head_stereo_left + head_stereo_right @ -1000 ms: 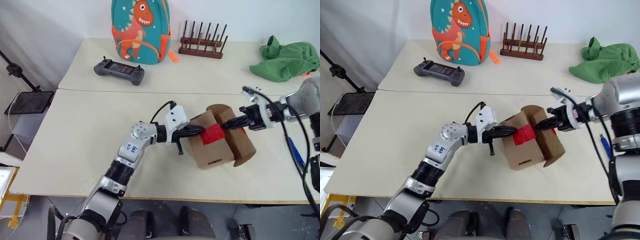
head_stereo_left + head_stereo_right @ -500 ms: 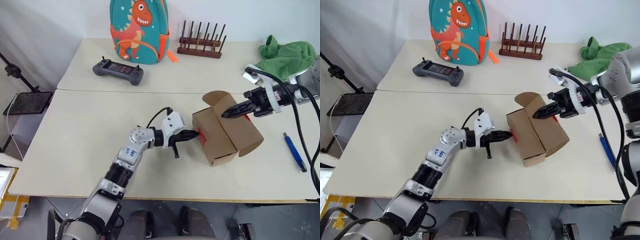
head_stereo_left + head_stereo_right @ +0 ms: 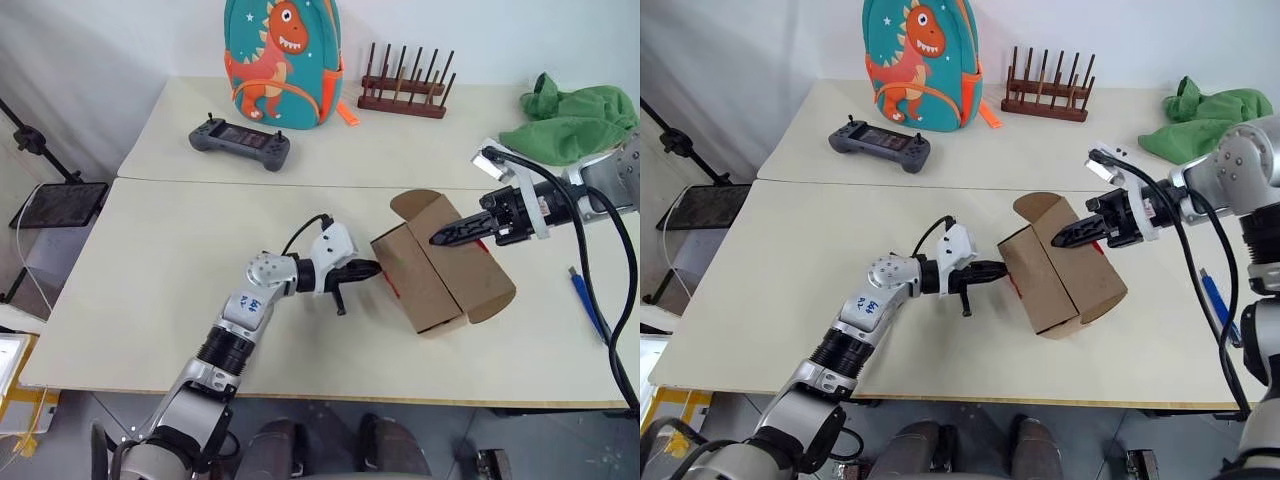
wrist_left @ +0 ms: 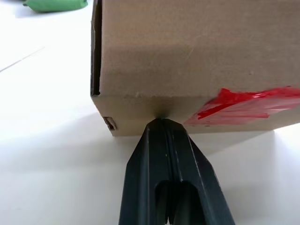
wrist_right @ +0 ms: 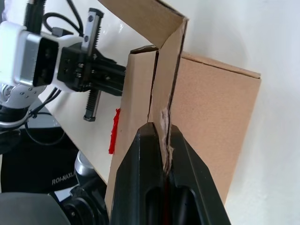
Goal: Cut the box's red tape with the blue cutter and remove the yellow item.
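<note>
My left gripper should hold the box's taped side (image 3: 402,272) steady while the flap swings open, because the box is tipping up with its flap in my right gripper (image 3: 466,266).
The brown cardboard box (image 3: 452,283) lies on the near table with one flap (image 3: 415,205) raised. My right gripper (image 3: 437,241) is shut on the torn edge of that flap, which shows between its fingers (image 5: 150,154) in the right wrist view. My left gripper (image 3: 375,268) is shut, its tips pressed against the box's lower edge beside the red tape (image 4: 248,105). The tape is a wrinkled strip on the side facing the left arm. The blue cutter (image 3: 590,305) lies on the table at the far right, away from both grippers. Something yellow is at the lower left corner of both head views.
On the far table are a dinosaur backpack (image 3: 283,60), a dark grey game controller (image 3: 240,143), a wooden rack (image 3: 405,88) and a green cloth heap (image 3: 575,122). The near table (image 3: 150,260) has bare room on the left.
The box, held up between both grippers with the tape facing up, now rests on the table with the tape on its side. The right gripper has risen with the flap.
</note>
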`<state>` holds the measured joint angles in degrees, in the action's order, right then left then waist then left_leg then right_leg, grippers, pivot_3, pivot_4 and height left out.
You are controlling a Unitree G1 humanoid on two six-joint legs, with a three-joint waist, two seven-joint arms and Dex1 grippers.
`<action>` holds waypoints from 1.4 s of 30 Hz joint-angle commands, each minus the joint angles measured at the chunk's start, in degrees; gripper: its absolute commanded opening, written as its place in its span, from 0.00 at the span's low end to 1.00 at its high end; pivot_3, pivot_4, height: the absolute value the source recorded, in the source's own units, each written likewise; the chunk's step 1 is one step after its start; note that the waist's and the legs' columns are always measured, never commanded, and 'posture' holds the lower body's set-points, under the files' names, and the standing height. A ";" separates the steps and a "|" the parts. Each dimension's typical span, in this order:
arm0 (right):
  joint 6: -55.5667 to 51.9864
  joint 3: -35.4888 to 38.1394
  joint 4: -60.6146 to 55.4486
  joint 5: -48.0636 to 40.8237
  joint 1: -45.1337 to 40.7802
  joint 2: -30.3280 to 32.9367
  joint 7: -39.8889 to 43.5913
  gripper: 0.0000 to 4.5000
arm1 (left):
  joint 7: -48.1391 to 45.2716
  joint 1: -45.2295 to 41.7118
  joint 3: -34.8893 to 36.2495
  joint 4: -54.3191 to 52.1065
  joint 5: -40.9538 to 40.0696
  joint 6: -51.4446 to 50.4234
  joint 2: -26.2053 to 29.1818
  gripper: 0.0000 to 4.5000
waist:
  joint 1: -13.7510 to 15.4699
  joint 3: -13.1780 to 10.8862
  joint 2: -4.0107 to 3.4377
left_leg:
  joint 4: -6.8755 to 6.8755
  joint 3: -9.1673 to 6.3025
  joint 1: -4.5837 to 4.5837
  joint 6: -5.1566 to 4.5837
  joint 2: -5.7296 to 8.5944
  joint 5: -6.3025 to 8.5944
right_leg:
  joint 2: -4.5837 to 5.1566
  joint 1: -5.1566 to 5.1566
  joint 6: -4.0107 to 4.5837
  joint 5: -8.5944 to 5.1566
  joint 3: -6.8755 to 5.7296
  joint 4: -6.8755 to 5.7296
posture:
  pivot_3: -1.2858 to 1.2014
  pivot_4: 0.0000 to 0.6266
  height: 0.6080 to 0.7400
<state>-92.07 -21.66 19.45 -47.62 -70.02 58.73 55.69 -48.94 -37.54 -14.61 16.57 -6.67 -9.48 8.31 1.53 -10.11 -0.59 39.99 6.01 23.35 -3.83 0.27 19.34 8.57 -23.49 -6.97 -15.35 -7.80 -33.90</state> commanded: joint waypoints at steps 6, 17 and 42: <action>4.17 -1.28 -3.38 7.71 5.77 4.28 2.11 0.00 | 0.45 -3.26 -0.51 -0.16 -0.63 0.83 -4.32 0.00 | -0.13 0.00 0.00 | -0.02 0.07 0.00 -0.02 0.02 0.02 | -0.04 -0.01 -0.02 0.01 0.03 0.02 | 0.52 0.24 1.00; 2.72 2.03 -5.72 9.73 6.55 1.73 2.34 0.00 | -4.45 -6.27 0.97 -7.13 -3.37 -4.79 -0.72 0.00 | -0.22 0.00 0.00 | 0.08 0.09 -0.05 -0.01 -0.06 -0.01 | -0.07 0.01 -0.02 0.01 0.07 -0.06 | 0.52 0.24 1.00; 8.95 4.93 -3.93 15.32 8.21 5.06 4.33 0.00 | -2.17 -10.45 -7.91 2.36 6.20 -7.39 -0.12 0.00 | -0.33 0.01 0.02 | 0.09 0.18 -0.16 -0.01 -0.06 -0.08 | -0.11 0.06 -0.04 0.02 0.14 -0.13 | 0.52 0.24 1.00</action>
<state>-85.01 -15.81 13.96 -34.55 -61.56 62.38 59.39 -50.95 -49.87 -20.75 16.72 -4.19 -15.36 5.79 1.21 -10.09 -0.56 40.08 6.19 23.17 -3.83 0.21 19.25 8.46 -23.42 -7.01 -15.33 -7.65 -34.03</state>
